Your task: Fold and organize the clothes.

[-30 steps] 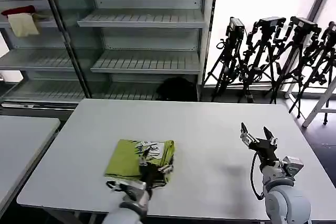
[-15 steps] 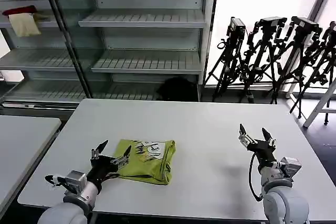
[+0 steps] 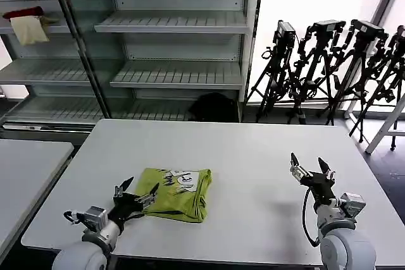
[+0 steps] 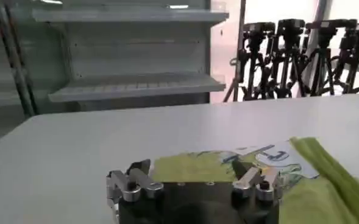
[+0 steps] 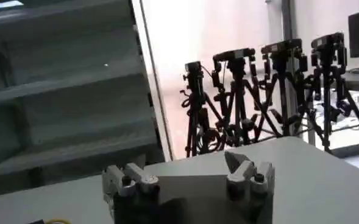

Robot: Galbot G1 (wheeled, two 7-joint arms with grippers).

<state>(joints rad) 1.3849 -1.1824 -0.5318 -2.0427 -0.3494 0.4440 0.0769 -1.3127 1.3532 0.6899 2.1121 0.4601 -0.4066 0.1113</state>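
The layers lie folded together (image 3: 201, 198) along the edge of the T-shirt. The lime yellow-green T-shirt (image 3: 174, 194) will therefore stay a packet when I turn it over.
The clothes, a lime yellow-green T-shirt (image 3: 176, 193) folded into a small rectangle with a white print showing on top, lie on the white table (image 3: 253, 150) near its front left. My left gripper (image 3: 138, 190) hovers open at the shirt's left edge, holding nothing. From the left wrist, the shirt (image 4: 307, 189) spreads just beyond the left gripper (image 4: 190, 169), whose jaws stand wide apart. My right gripper (image 3: 311, 167) is open over the table's right side, far from the shirt. The right wrist view shows that gripper (image 5: 185, 164) open with bare table between the jaws.
A metal shelving unit (image 3: 171, 30) stands behind the table, with red and cream cloths (image 3: 25, 23) on a left shelf. Camera tripods (image 3: 329, 61) crowd the back right. A second table (image 3: 25, 169) sits to the left.
My left gripper has let go of the shirt and pulled back leftward off it to its left edge, open. The shirt stays folded. The right gripper has barely moved.
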